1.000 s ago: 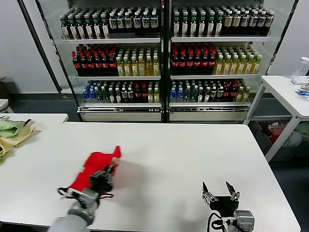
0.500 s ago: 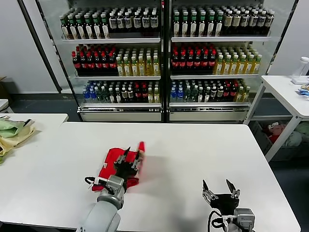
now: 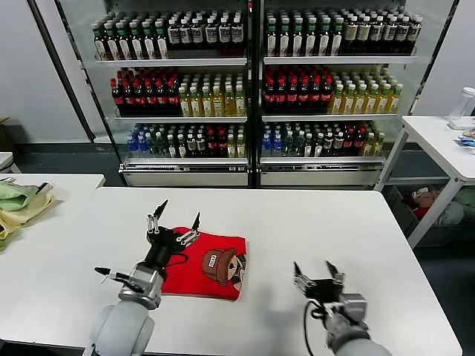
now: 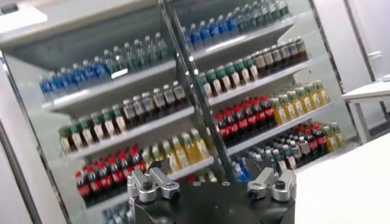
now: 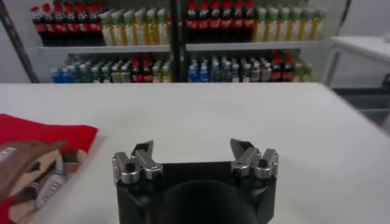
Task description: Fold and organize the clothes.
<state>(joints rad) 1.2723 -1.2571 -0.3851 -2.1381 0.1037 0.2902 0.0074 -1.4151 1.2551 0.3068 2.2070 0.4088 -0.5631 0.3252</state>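
The folded red shirt (image 3: 194, 268) lies off-center on the table near my left gripper, so next my right gripper pinches its cartoon-face end (image 3: 237, 276) and draws it to the middle.
The red shirt (image 3: 215, 265) lies folded flat on the white table (image 3: 312, 222), its cartoon face in a brown cap facing up. My left gripper (image 3: 175, 216) is open and empty, raised above the shirt's left part and tilted up toward the fridge; its wrist view (image 4: 210, 182) shows bottle shelves and part of the white tables at the right. My right gripper (image 3: 318, 272) is open and empty, low over the table to the right of the shirt. In the right wrist view (image 5: 194, 157) the shirt's edge (image 5: 42, 158) shows at the side.
Glass-door fridges (image 3: 252, 89) full of bottles stand behind the table. Pale green and yellow cloths (image 3: 18, 204) lie on a side table at the left. Another white table (image 3: 445, 144) stands at the right.
My left gripper carried the bunched red shirt rightward, let it go, and rose open above it. The shirt now lies flat with the print up. My right gripper shifted slightly left.
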